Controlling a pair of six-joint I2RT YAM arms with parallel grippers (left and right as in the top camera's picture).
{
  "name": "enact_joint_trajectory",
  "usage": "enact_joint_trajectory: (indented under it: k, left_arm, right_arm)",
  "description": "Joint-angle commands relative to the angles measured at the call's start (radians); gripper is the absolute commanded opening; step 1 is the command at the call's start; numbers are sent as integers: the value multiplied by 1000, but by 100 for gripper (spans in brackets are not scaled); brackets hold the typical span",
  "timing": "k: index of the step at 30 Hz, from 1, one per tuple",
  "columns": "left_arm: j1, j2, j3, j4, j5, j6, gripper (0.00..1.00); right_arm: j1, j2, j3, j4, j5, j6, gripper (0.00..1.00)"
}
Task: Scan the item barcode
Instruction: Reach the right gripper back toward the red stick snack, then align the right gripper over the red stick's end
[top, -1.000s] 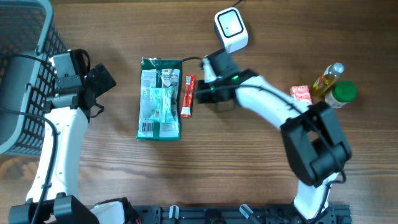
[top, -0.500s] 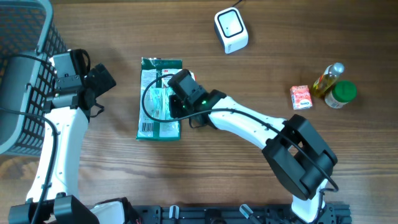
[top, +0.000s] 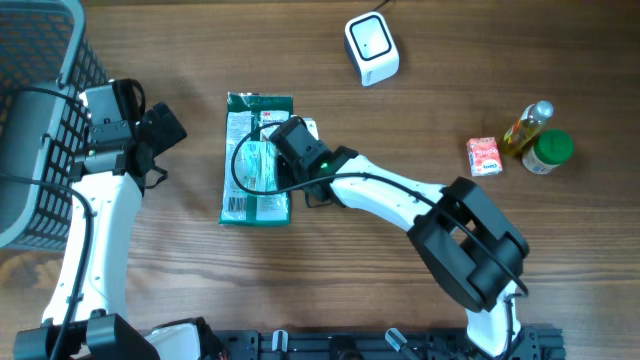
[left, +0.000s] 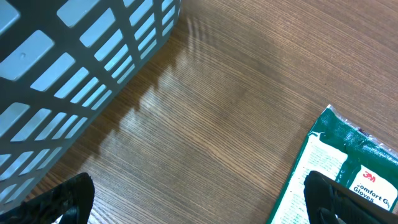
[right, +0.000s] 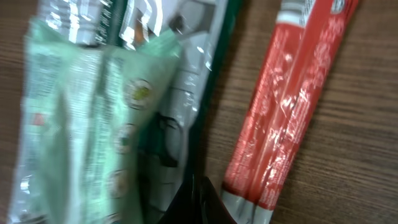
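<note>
The closed fingers of my right gripper are between the green glove package and the red stick pack. I should keep pushing its end (right: 247, 207) away until it lies clear.
A green glove package (top: 255, 160) lies flat left of centre; it also shows in the left wrist view (left: 339, 158) and the right wrist view (right: 93, 112). A red stick pack (right: 292, 106) lies right beside it, mostly hidden under my right arm in the overhead view. My right gripper (top: 290, 140) is shut with nothing in it, its tips (right: 198, 199) low at the package's right edge next to the red pack. The white scanner (top: 371, 47) stands at the back. My left gripper (top: 165, 130) hangs open (left: 199, 208) over bare wood left of the package.
A grey mesh basket (top: 30, 120) fills the far left and shows in the left wrist view (left: 74, 56). At the right stand a small red carton (top: 484, 156), an oil bottle (top: 528, 125) and a green-lidded jar (top: 548, 152).
My right arm has swung left from beside the scanner to over the package and red pack, then crept slightly further. The left arm has not moved.
</note>
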Motion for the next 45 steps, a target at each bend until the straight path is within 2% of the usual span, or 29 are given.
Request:
enact_joint_trajectory:
  k: [1,9,13,17,23,26,27,28,29,30,33,40,42,45]
  left_arm:
    - [5,-4,14,0,5,16,100]
    - [5,-4,14,0,5,16,100]
    - [5,-4,14,0,5,16,100]
    - [5,-4,14,0,5,16,100]
    - [5,-4,14,0,5,16,100]
    - [5,-4,14,0,5,16,100]
    - [5,-4,14,0,5,16,100]
    - [5,-4,14,0,5,16,100]
    - [5,-4,14,0,5,16,100]
    - [5,-4,14,0,5,16,100]
    - [5,-4,14,0,5,16,100]
    - [5,-4,14,0,5,16,100]
    - [5,-4,14,0,5,16,100]
    - [5,-4,14,0,5,16,100]
  right_arm:
    - [0,35,6,-20,25,13,4]
    - [-43,28,6,-162,27,15,4]
    - [-119,-20,6,-261,32,5,4]
    - [-194,-45,6,-330,32,-35,4]
    - [-291,-51,27,-394,-24,-202,4]
    - [-333,-79,58,-431,-33,-222,10]
    - [-342,-89,61,-431,-41,-219,16]
    - [-352,-101,61,-423,-69,-211,33]
    - [-360,-111,61,-409,-107,-191,41]
    - [-368,-114,61,-393,-150,-167,42]
    - [-381,-111,56,-339,-248,-82,41]
    - [-365,-108,16,-242,-245,23,40]
    - [-364,-108,0,-229,-214,49,35]
    - [-363,-108,-14,-221,-180,105,33]
